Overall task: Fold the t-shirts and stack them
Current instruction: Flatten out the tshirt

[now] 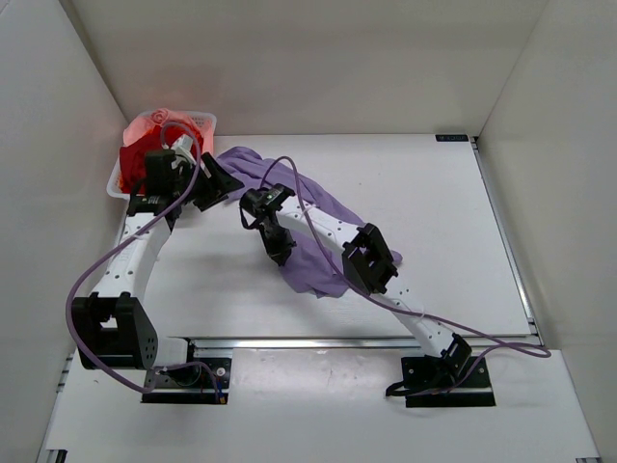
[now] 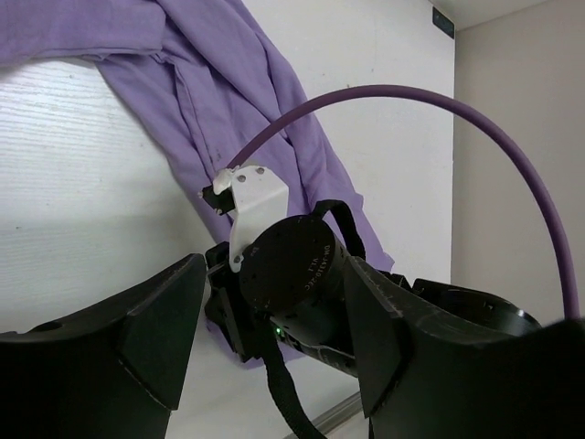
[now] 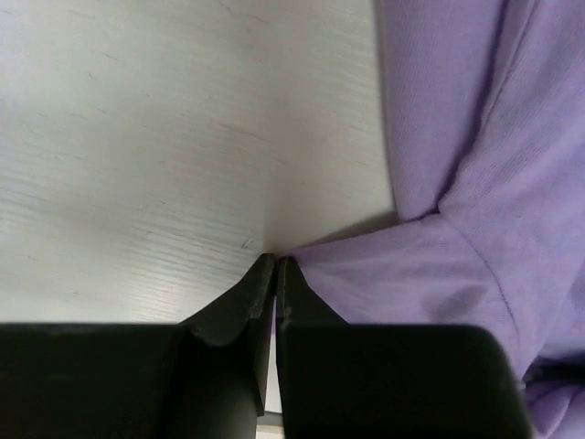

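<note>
The robot's right gripper pinches one corner point(image 3: 322, 263) of the purple t-shirt while the purple t-shirt's far end point(image 1: 242, 164) lies free, so the open left gripper should keep going down until it closes on that end.
A purple t-shirt point(image 1: 323, 227) lies crumpled in a diagonal strip across the table; it also shows in the left wrist view point(image 2: 210, 82) and the right wrist view point(image 3: 475, 183). My right gripper point(image 1: 282, 255) is down at the shirt's near left edge. In the right wrist view its jaws point(image 3: 277, 265) are shut, with a corner of the purple fabric drawn to their tips. My left gripper point(image 1: 217, 183) hovers by the shirt's far left end, open and empty point(image 2: 274, 302); the right arm's wrist shows between its fingers.
A white basket point(image 1: 207, 121) holding red clothing point(image 1: 159, 130) stands at the far left corner, behind the left arm. Purple cables loop over both arms. White walls enclose the table on three sides.
</note>
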You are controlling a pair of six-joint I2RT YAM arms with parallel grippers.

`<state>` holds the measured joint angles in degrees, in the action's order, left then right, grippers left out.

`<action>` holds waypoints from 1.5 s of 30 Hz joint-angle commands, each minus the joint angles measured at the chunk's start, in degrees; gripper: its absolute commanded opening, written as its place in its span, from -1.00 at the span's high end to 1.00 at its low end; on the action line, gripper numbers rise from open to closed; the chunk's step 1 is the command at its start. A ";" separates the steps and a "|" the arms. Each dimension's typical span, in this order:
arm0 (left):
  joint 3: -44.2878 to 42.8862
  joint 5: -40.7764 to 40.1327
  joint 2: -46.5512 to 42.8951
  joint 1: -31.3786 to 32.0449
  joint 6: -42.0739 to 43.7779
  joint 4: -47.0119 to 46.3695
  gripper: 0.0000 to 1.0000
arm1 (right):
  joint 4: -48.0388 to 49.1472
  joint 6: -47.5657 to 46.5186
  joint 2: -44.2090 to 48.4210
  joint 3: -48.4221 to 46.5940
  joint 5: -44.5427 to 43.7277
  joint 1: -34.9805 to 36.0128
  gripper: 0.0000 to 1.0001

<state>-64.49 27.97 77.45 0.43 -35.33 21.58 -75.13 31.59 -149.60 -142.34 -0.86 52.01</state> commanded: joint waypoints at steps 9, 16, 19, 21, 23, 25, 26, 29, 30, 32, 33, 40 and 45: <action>1.82 -2.55 -0.64 2.73 12.13 6.80 -0.18 | -1.68 -6.28 27.30 20.57 -8.00 -1.64 1.00; 6.12 -7.49 1.39 3.88 12.05 5.05 -0.39 | 9.02 -6.72 57.00 57.03 -7.59 -9.89 0.99; 7.18 -9.50 2.35 4.76 11.08 3.55 -0.42 | 14.56 -7.69 68.35 69.35 -3.29 -16.30 1.00; 7.97 -11.08 3.40 6.24 10.99 2.77 -0.46 | 16.59 -8.65 71.97 74.28 -0.82 -20.79 1.00; 8.33 -12.76 5.16 7.91 11.34 2.85 -0.51 | 17.91 -10.23 73.92 77.38 -0.19 -23.26 0.99; 8.94 -13.46 6.39 9.50 11.16 3.64 -0.51 | 18.53 -11.03 74.54 80.19 0.51 -24.50 1.00; 9.29 -14.86 6.48 10.90 10.99 3.81 -0.50 | 18.88 -11.38 75.06 81.34 0.51 -25.19 1.00; 12.18 -18.20 7.62 15.30 9.68 3.47 -0.54 | 20.38 -12.34 75.24 82.49 2.44 -26.17 0.99; 13.15 -18.91 8.06 16.35 8.97 2.86 -0.54 | 20.64 -12.35 75.07 82.58 2.71 -26.52 0.99; 14.91 -19.70 8.85 16.80 5.20 0.84 -0.48 | 21.08 -12.70 74.89 82.58 2.88 -26.70 1.00; 15.35 -19.36 9.21 16.63 4.14 0.48 -0.47 | 21.17 -12.70 74.98 82.40 3.41 -26.26 0.99; 18.43 -30.51 10.18 15.75 -0.08 -2.59 -0.46 | 22.48 -12.96 75.33 83.27 4.82 -26.87 1.00; 21.33 -32.18 10.35 14.78 -2.90 -9.53 -0.35 | 22.66 -12.87 75.51 83.37 5.78 -26.87 1.00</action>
<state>-44.51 -0.36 87.88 15.81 -35.57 17.78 -53.98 19.42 -75.88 -59.27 3.75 25.36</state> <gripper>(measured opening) 0.692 0.007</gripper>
